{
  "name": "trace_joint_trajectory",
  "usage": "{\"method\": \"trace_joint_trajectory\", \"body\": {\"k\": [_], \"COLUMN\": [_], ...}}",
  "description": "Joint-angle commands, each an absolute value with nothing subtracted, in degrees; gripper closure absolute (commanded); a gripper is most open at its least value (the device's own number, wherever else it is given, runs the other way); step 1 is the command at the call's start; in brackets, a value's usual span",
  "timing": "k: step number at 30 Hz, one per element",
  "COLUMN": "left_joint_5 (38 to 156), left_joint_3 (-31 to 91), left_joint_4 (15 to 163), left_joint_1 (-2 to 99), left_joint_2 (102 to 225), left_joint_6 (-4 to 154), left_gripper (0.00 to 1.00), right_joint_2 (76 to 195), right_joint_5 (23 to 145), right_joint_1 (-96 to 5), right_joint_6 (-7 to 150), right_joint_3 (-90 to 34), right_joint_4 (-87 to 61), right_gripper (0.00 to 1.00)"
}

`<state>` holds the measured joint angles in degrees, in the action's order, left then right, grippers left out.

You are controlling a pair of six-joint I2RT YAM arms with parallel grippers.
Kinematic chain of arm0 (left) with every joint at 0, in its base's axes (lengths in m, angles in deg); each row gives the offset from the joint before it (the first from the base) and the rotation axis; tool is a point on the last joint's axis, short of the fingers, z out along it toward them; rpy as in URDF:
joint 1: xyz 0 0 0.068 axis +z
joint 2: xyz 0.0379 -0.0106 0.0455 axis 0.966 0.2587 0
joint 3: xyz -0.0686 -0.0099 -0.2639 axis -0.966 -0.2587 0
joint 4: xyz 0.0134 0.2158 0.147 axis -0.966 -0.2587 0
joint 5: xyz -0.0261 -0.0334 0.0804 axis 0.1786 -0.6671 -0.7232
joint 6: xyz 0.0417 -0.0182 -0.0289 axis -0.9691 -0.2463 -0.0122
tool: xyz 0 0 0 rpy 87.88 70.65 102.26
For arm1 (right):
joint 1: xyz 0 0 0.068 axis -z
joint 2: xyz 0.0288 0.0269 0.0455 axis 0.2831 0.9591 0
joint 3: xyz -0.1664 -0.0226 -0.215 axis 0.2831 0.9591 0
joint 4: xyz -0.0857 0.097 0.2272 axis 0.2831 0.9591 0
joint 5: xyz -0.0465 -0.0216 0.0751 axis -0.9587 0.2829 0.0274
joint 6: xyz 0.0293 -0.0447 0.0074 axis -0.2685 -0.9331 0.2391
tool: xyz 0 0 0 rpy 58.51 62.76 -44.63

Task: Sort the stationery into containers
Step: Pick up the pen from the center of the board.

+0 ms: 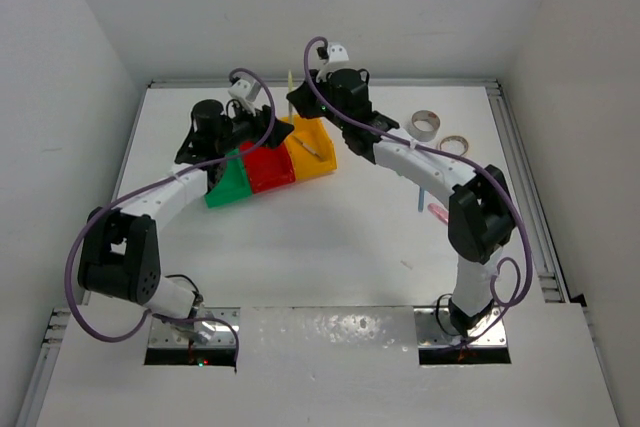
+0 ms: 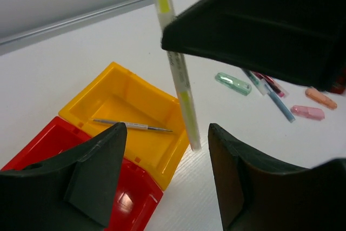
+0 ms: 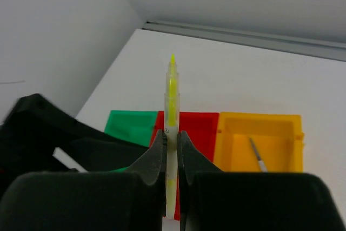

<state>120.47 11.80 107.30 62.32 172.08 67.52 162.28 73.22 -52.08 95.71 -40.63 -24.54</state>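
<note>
The white-and-yellow pen's tip [image 3: 173, 60] is missing its cap, so my left gripper should take the pen. That will free my right gripper to get the cap from the table's front [image 1: 407, 264].
My right gripper [image 3: 171, 136] is shut on a white-and-yellow pen [image 3: 172, 96] and holds it upright above the bins; in the top view this gripper [image 1: 302, 99] is just behind the yellow bin [image 1: 322, 159]. The three bins, green [image 1: 228, 190], red [image 1: 268, 171] and yellow, are joined in a row. A thin grey pen [image 2: 132, 126] lies in the yellow bin [image 2: 116, 87]. My left gripper [image 2: 166, 133] is open and empty, over the corner where the red bin [image 2: 116, 196] and the yellow bin meet. The held pen [image 2: 181, 90] hangs between its fingers.
Two tape rolls, grey-white [image 1: 423, 126] and tan [image 1: 455, 144], lie at the back right. A blue pen [image 1: 420, 197] and a pink stick [image 1: 437, 213] lie under the right arm. The left wrist view shows a pale-green stick [image 2: 232, 83], pink sticks [image 2: 307, 112] and a blue pen [image 2: 278, 98].
</note>
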Motion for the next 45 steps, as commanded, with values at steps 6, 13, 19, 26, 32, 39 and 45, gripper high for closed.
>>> {"method": "trace_joint_trajectory", "body": {"k": [6, 13, 19, 26, 32, 39, 45], "left_joint_5": [113.5, 111.0, 109.0, 108.8, 108.7, 105.0, 103.8], "left_joint_3": [14.9, 14.9, 14.8, 14.1, 13.6, 12.7, 10.2], "left_joint_4": [112.8, 115.5, 116.4, 115.9, 115.3, 109.3, 107.4], "left_joint_1": [60.7, 60.3, 59.8, 59.9, 59.8, 61.8, 64.0], "left_joint_2": [174.4, 174.8, 174.7, 174.4, 173.8, 172.4, 169.8], "left_joint_6": [73.2, 74.9, 74.6, 74.2, 73.2, 66.1, 60.9], "left_gripper": [0.42, 0.5, 0.75, 0.98, 1.0, 1.0, 1.0], "right_joint_2": [160.3, 160.0, 160.0, 158.9, 158.2, 149.5, 140.7], "right_joint_5": [76.6, 77.1, 78.5, 80.3, 84.4, 83.9, 81.3], "right_joint_1": [-54.1, -54.5, -54.5, -53.6, -52.1, -44.9, -40.5], "right_joint_6": [97.7, 98.2, 99.6, 101.6, 102.4, 90.5, 78.5], "right_joint_3": [-38.7, -36.8, -35.9, -32.5, -32.2, -30.2, -21.6], "right_joint_4": [-32.0, -31.9, -31.8, -32.7, -31.8, -7.7, 18.6], "right_gripper": [1.0, 1.0, 1.0, 1.0, 0.66, 0.28, 0.5]}}
